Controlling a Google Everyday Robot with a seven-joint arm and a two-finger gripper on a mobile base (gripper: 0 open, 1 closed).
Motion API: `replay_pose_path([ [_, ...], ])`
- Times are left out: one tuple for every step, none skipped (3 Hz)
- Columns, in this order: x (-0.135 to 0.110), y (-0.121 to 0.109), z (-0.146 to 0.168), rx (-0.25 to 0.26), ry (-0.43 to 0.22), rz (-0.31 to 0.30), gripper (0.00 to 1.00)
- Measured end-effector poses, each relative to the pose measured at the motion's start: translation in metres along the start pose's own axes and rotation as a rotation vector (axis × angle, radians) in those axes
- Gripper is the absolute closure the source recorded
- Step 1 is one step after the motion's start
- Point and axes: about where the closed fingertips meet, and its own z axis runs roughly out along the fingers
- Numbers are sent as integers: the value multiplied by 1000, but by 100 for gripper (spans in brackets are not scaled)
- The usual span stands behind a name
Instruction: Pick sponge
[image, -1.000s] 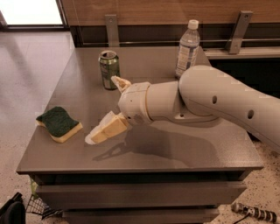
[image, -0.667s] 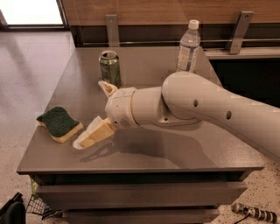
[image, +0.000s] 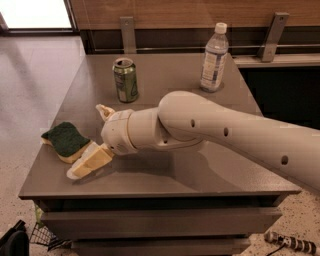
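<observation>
The sponge (image: 66, 139) is lying flat on top of a thick pale yellow base (image: 71, 157), so it will stick out almost straight with its green top up when I pick it up.
The sponge (image: 65, 141) lies flat near the table's left edge, dark green top up over a pale yellow base. My gripper (image: 88, 140) is just to its right, low over the table, at the end of the white arm (image: 200, 125) that reaches in from the right. It is open: the near yellowish padded finger (image: 89, 161) lies along the sponge's front right edge, and the far finger (image: 104, 111) sticks out behind. The gripper holds nothing.
A green drink can (image: 125, 79) stands at the back middle of the grey table (image: 165, 180). A clear water bottle (image: 214, 58) stands at the back right. The table's left edge runs close beside the sponge. Floor lies beyond.
The gripper has moved left and down toward the sponge, and its near finger now lies against the sponge's front edge. The sponge, can and bottle have not moved.
</observation>
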Motion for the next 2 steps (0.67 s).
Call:
replay_pose_path([
  [5,2,8,-7,7,13,0],
  [0,2,15,-18,-5,-1,18],
])
